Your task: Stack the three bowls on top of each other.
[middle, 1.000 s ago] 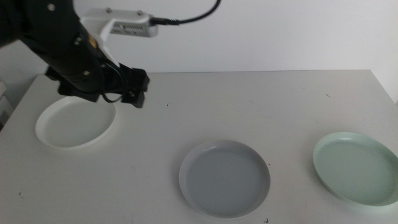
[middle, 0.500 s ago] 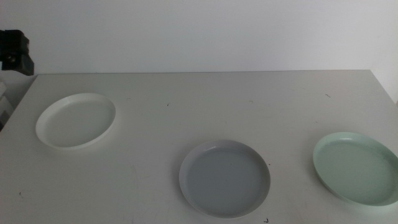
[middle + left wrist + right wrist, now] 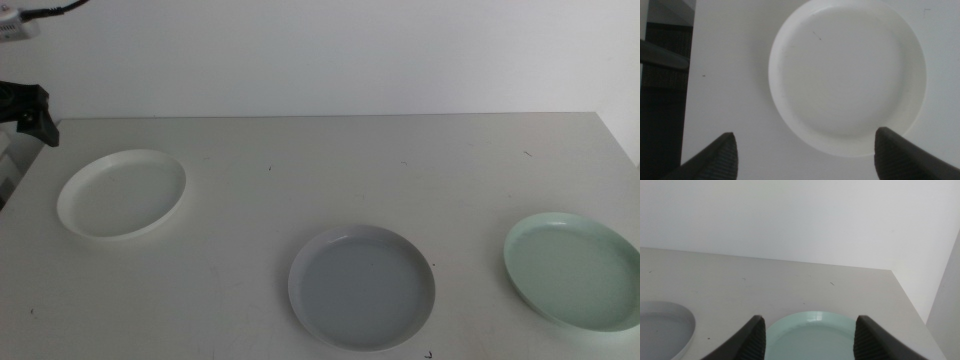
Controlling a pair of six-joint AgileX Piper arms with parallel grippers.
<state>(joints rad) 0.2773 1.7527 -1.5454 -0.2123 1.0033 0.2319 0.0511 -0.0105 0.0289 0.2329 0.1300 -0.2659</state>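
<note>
The grey-blue bowl's round rim (image 3: 352, 233) matches the rim of the white bowl (image 3: 122, 195). The white bowl will sit inside the grey-blue bowl and cover that rim when I lower it.
Three bowls lie apart on the table. The white bowl (image 3: 122, 193) is at the left, the grey-blue bowl (image 3: 362, 286) near the front middle, the mint green bowl (image 3: 575, 269) at the right. My left gripper (image 3: 805, 157) hangs open high above the white bowl (image 3: 847, 75), jaws spread wide and empty. In the middle view only a dark piece of the left arm (image 3: 25, 110) shows at the left edge. My right gripper (image 3: 807, 342) is open, high and just short of the mint green bowl (image 3: 810, 325), with the grey-blue bowl (image 3: 662, 330) off to one side. It is out of the middle view.
The white table (image 3: 300, 160) ends at a pale wall behind. Its left edge drops to a dark gap (image 3: 665, 100) close to the white bowl. The table's right edge (image 3: 620, 140) runs near the mint green bowl.
The left arm, which hung over the white bowl a second ago, has drawn back to the left and almost left the middle view. The bowls have not moved.
</note>
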